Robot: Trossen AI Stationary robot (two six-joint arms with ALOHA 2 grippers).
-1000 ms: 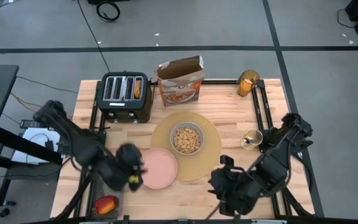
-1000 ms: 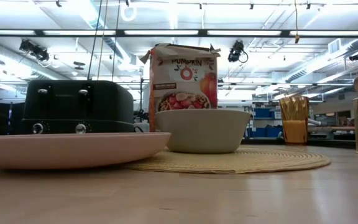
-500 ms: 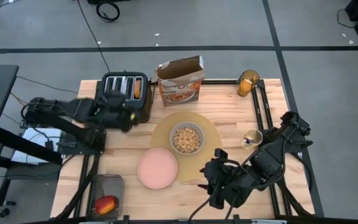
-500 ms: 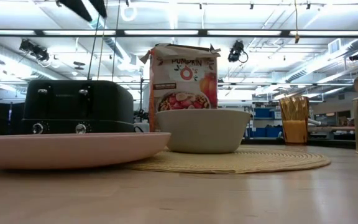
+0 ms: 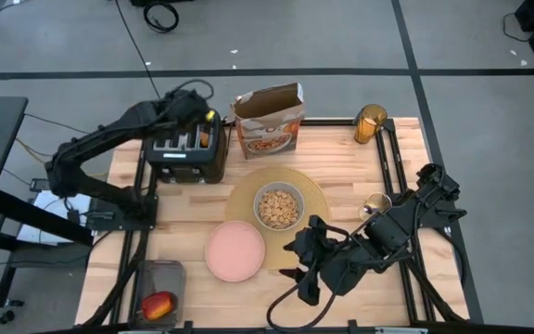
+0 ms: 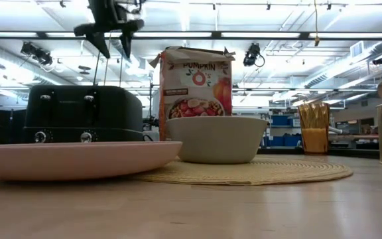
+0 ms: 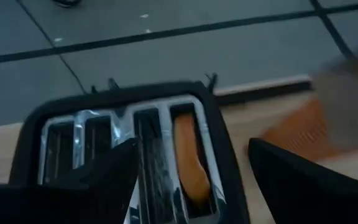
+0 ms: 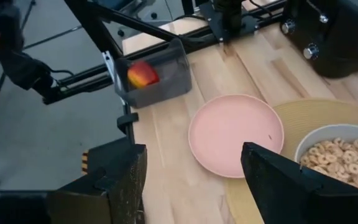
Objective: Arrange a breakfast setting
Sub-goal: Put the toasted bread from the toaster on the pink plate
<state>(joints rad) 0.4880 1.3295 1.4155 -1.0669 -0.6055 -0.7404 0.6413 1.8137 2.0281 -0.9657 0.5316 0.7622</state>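
Observation:
I keep lowering my left gripper, its open fingers on either side of the thin toasted bread round [image 7: 190, 155], to the toaster's end slot [image 7: 199, 202] until it closes on both flat sides of the bread round.
A toasted bread round [image 7: 188, 163] stands in the rightmost slot of the black toaster [image 5: 185, 144] at the far left. My left gripper [image 7: 191, 180] is open above the toaster, its fingers on either side of that slot; it also shows in the low view [image 6: 113, 44]. The grey bowl [image 5: 278, 206] of cereal sits on the tan placemat [image 5: 313, 232], and the pink plate [image 5: 235, 250] lies at its near-left edge. My right gripper [image 5: 299, 266] is open and empty just right of the plate. The apple [image 5: 158, 304] lies in a bin.
A cereal box [image 5: 269, 122] stands right of the toaster. The amber glass [image 5: 371, 122] is at the far right corner. A spoon stands in a wire holder [image 5: 375, 206] at the right edge. Bare wood lies along the near edge.
My left gripper has swung from beside the pink plate toward the table's far edge and up, and now hangs over the toaster. My right gripper has moved toward the table's left edge, closer to the plate.

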